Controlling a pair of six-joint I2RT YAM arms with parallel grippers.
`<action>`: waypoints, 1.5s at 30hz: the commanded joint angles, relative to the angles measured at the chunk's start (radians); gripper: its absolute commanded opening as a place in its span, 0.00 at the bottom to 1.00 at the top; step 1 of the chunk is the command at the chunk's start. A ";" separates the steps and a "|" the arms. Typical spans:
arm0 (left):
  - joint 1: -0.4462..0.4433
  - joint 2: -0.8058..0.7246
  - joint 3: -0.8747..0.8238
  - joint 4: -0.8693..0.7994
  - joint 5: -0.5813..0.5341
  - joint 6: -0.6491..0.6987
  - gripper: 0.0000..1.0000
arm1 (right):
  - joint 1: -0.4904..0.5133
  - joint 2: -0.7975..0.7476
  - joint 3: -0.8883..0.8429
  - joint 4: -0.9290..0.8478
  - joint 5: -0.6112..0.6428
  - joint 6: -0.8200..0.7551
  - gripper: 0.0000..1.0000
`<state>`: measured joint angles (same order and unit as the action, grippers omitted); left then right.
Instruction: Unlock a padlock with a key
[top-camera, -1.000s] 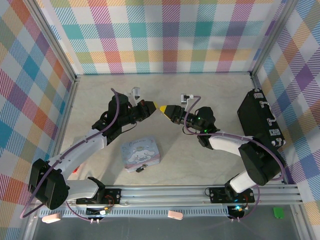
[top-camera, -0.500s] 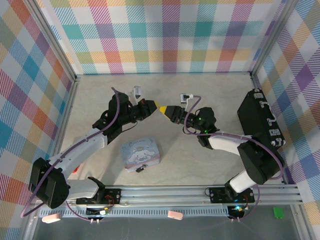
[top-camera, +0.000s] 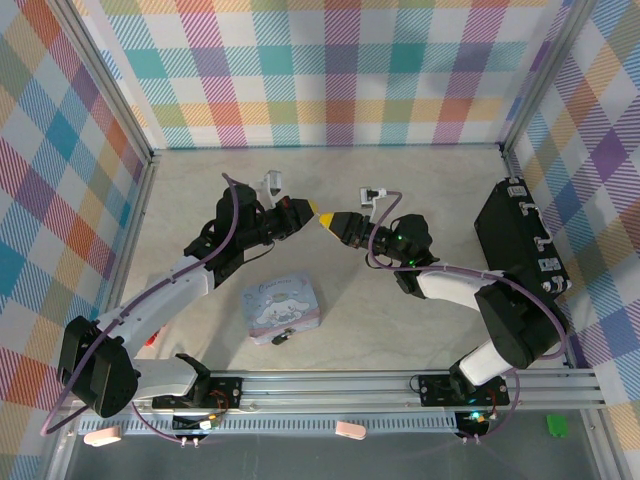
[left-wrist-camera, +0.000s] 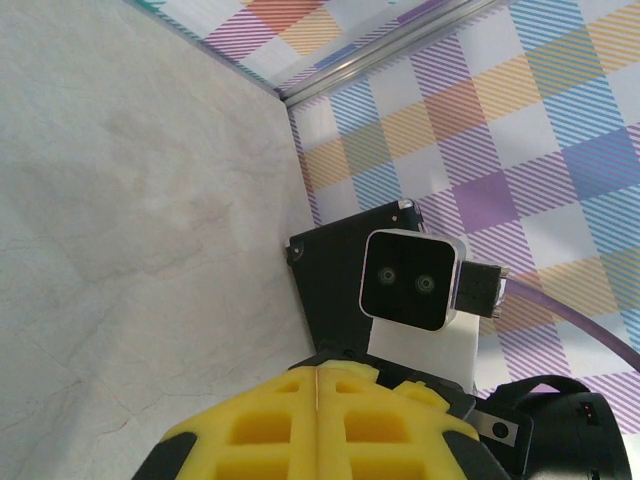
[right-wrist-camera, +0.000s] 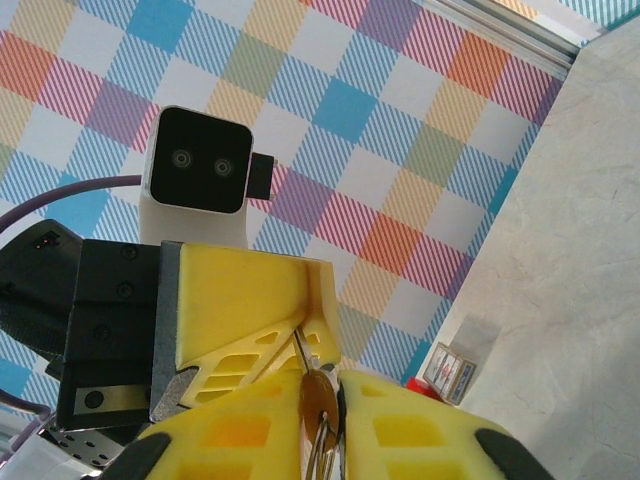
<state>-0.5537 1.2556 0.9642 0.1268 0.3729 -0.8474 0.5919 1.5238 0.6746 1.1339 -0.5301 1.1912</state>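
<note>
The tin's padlock (top-camera: 282, 338) is close to the front rail, so the robot's left gripper should shift the tin to the middle before the right gripper brings the key.
Above the middle of the table my two grippers meet tip to tip. The left gripper (top-camera: 308, 211) is shut on the key (right-wrist-camera: 302, 355), a thin dark rod sticking out of its yellow fingers (right-wrist-camera: 250, 300). In the left wrist view the seam of the left gripper shows as a fine line (left-wrist-camera: 316, 385) between its shut fingers (left-wrist-camera: 318, 372). My right gripper (top-camera: 326, 221) (right-wrist-camera: 325, 385) is shut on the key's brown head, with thin wire loops running back between the pads.
A pastel cartoon tin (top-camera: 282, 308) lies on the table near the left arm. A black case (top-camera: 520, 240) stands along the right wall. A small card box (right-wrist-camera: 448, 372) sits by the left wall. Plaid walls enclose the table on three sides.
The right gripper's fingers have drawn together around the key's head. Both arms have barely moved and the grippers stay tip to tip.
</note>
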 joint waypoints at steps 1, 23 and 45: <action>0.005 -0.027 0.018 -0.016 -0.010 0.022 0.00 | 0.002 -0.003 0.000 0.051 -0.022 -0.005 0.13; 0.024 -0.071 0.281 -0.918 -0.381 0.333 0.68 | -0.006 -0.338 0.142 -1.119 0.237 -0.525 0.00; -0.325 -0.033 0.170 -1.604 -0.477 0.156 0.92 | -0.006 -0.394 0.175 -1.410 0.368 -0.745 0.00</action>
<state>-0.8368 1.2293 1.1748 -1.4044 -0.0917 -0.6136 0.5892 1.1248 0.8471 -0.2714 -0.1719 0.4778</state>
